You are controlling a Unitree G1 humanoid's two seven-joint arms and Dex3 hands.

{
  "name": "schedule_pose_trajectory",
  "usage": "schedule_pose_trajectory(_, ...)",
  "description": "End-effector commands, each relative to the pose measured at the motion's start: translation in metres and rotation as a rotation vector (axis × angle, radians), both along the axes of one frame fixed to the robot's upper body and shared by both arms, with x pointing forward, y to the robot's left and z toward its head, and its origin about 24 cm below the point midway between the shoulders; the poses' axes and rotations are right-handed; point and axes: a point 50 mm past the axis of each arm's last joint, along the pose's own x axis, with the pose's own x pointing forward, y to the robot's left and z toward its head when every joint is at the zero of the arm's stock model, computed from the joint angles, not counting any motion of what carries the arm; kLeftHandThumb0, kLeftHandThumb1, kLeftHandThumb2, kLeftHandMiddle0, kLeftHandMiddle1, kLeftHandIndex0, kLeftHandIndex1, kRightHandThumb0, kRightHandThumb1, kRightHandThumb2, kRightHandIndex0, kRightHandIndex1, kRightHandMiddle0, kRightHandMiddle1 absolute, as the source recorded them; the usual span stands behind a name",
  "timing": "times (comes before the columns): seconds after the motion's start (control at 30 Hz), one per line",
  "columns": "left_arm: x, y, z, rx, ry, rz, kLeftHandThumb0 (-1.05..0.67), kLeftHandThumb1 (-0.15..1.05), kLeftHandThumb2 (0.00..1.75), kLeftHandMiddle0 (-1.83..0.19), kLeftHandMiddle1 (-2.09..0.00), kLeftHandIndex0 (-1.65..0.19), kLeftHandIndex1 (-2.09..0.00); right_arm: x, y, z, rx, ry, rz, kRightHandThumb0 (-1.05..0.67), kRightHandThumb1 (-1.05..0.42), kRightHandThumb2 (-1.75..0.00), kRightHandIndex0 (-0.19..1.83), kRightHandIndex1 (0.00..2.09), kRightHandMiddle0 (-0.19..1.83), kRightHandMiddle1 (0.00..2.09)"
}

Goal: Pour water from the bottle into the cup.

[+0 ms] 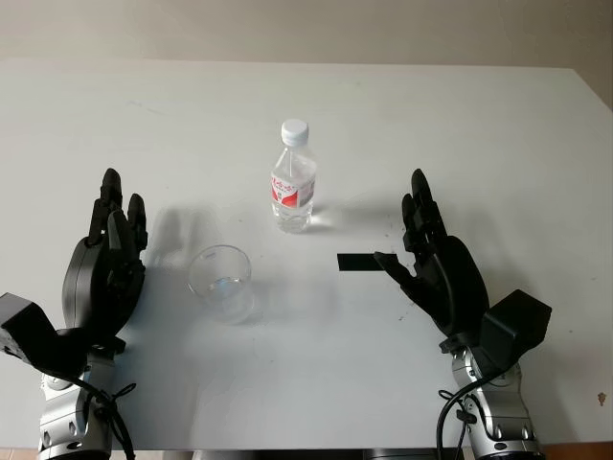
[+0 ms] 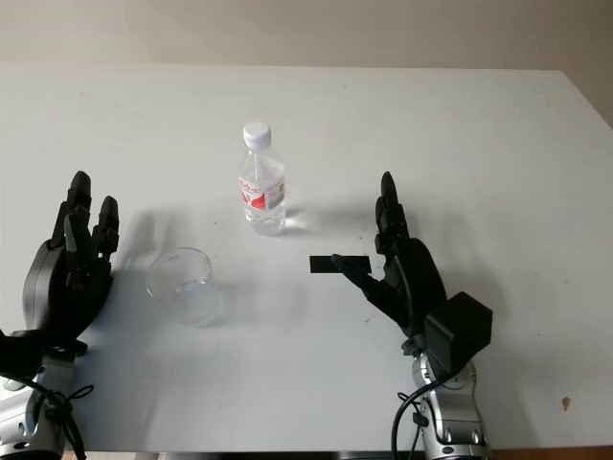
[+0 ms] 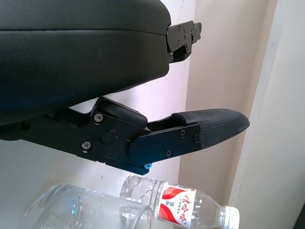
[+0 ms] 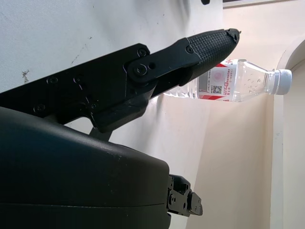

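Observation:
The water [image 1: 292,216] will flow toward the white cap [image 1: 295,132] and stay inside when the robot tips the bottle, because the cap sits on the bottle's neck.
A clear plastic bottle [image 1: 293,179] with a white cap and a red-and-white label stands upright near the middle of the white table [image 1: 498,144]. A clear empty-looking cup [image 1: 221,280] stands in front of it, a little to the left. My left hand [image 1: 110,254] is open at the left of the cup, apart from it. My right hand [image 1: 431,254] is open to the right of the bottle, holding nothing. The bottle [image 4: 240,80] appears past the right hand's finger in the right wrist view; bottle [image 3: 183,211] and cup [image 3: 76,212] appear in the left wrist view.
A small black rectangular strip [image 1: 359,262] lies flat on the table between the bottle and my right hand. The table's far edge meets a beige wall [image 1: 306,29].

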Motion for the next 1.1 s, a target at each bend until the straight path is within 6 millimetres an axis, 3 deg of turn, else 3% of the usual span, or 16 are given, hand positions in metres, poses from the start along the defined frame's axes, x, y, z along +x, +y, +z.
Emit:
schedule_pose_trajectory(0.0, -0.004, -0.002, -0.005, -0.008, 0.010, 0.000, -0.79, 1.05, 0.63, 0.19, -0.03, 0.19, 0.00, -0.002, 0.000, 0.002, 0.005, -0.015, 0.003, -0.93, -0.99, -0.05, -0.19, 0.00, -0.19, 0.00)
schedule_pose_trajectory(0.3, 0.000, -0.004, -0.004, -0.003, 0.008, -0.005, -0.79, 1.05, 0.65, 0.19, -0.02, 0.19, 0.00, 0.006, 0.001, 0.003, -0.004, -0.016, 0.032, -0.92, -0.99, -0.05, -0.19, 0.00, -0.19, 0.00)
schedule_pose_trajectory(0.73, -0.004, -0.006, -0.007, -0.009, 0.005, 0.005, -0.80, 1.05, 0.63, 0.19, -0.02, 0.19, 0.00, 0.086, 0.050, 0.058, -0.063, -0.122, 0.187, -0.95, -0.92, -0.03, -0.19, 0.00, -0.19, 0.00)
schedule_pose_trajectory(1.07, -0.006, -0.006, -0.006, -0.012, 0.008, 0.013, -0.81, 1.05, 0.62, 0.19, -0.03, 0.19, 0.00, 0.113, 0.075, 0.066, -0.122, -0.078, 0.233, -1.03, -0.91, -0.05, -0.19, 0.00, -0.19, 0.00)
